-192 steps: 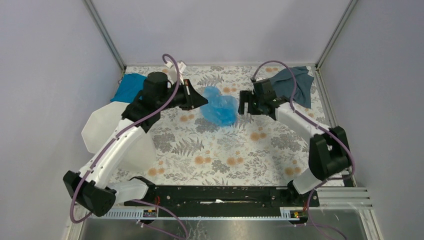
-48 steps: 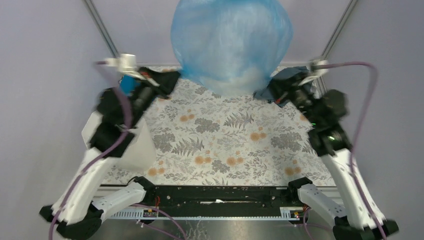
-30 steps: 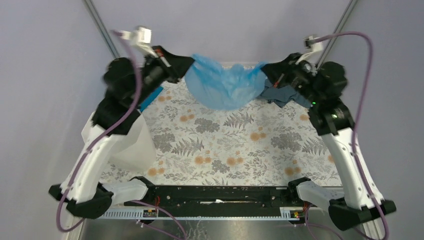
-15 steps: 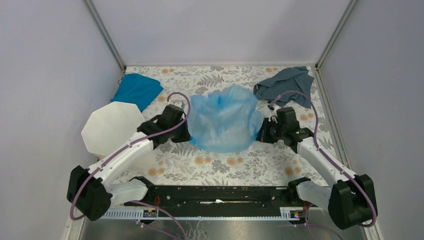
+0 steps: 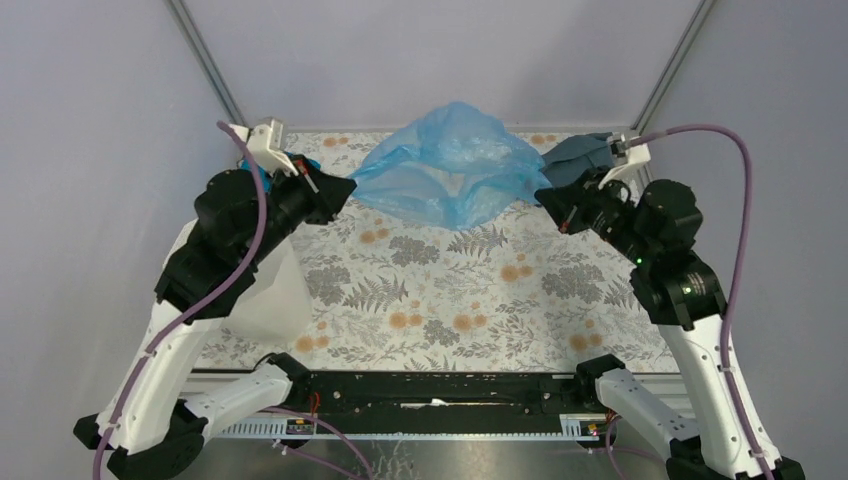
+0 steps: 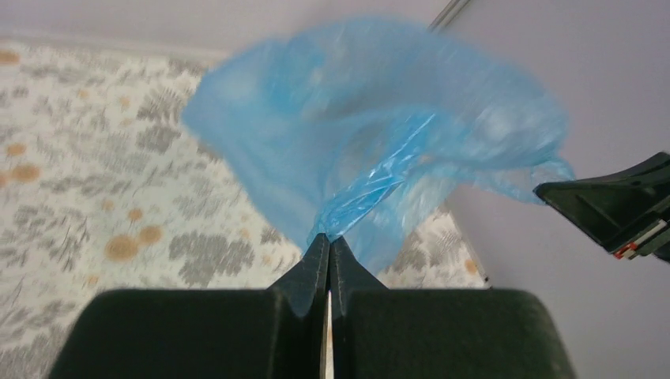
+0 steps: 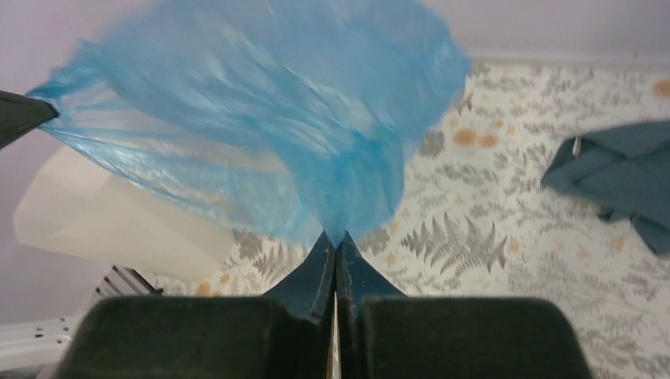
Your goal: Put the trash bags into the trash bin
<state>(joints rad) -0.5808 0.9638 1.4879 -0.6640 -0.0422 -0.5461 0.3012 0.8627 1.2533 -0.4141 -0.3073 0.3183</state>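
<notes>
The trash bag (image 5: 445, 165) spans both grippers, so my left gripper should bring its edge to my right gripper and free itself to move the trash bin (image 5: 272, 302).
A translucent light-blue trash bag (image 5: 448, 165) hangs stretched in the air between both arms, above the far middle of the table. My left gripper (image 5: 347, 187) is shut on its left edge, and the pinched film rises from the fingertips (image 6: 328, 241). My right gripper (image 5: 543, 195) is shut on the bag's right edge, the film (image 7: 261, 118) billowing up from it (image 7: 335, 237). The white trash bin (image 5: 262, 290) stands at the table's left, mostly hidden behind the left arm; the right wrist view shows its pale wall (image 7: 118, 217).
A grey-blue cloth (image 5: 585, 152) lies at the far right corner, partly behind the right gripper, also in the right wrist view (image 7: 624, 178). A sliver of teal cloth (image 5: 262, 170) shows behind the left wrist. Grey walls enclose the flowered table (image 5: 470, 290).
Half a second ago both arms were low with the bag billowed on the table's middle. Both have since risen and spread apart, lifting the bag and pulling it wide toward the back.
</notes>
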